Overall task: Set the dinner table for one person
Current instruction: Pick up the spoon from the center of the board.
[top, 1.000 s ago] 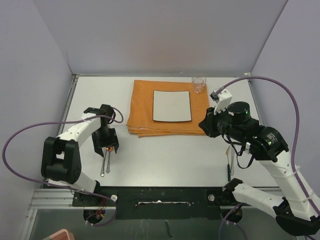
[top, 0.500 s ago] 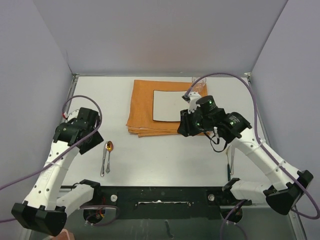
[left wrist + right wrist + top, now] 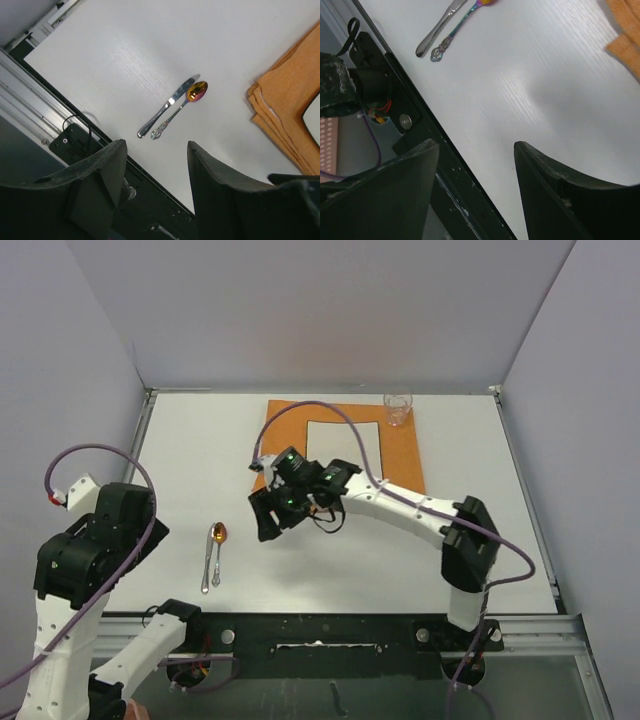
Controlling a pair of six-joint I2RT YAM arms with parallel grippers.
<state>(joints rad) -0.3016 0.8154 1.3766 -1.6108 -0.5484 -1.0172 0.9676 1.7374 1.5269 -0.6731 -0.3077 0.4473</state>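
Note:
The spoon is nearer than the knife and has open table in front of it, so my right gripper should now move toward the spoon's handle until its fingers are on both sides of it.
The dinner table is a large white top. On its near left a gold-bowled spoon lies side by side with a knife. My right gripper hangs open and empty over bare table just right of them, reaching across from the right. The left gripper is also open and empty, held high over the near left edge, apart from the cutlery. The right wrist view shows the knife and spoon at its top.
An orange folded cloth lies at the back centre with a white plate on it, partly hidden by my right arm. A clear glass stands at the cloth's back right corner. A black rail runs along the near edge.
My right arm swung from the right side across to the left centre and its jaws opened. My left arm rose and drew back from the spoon and knife toward the near left.

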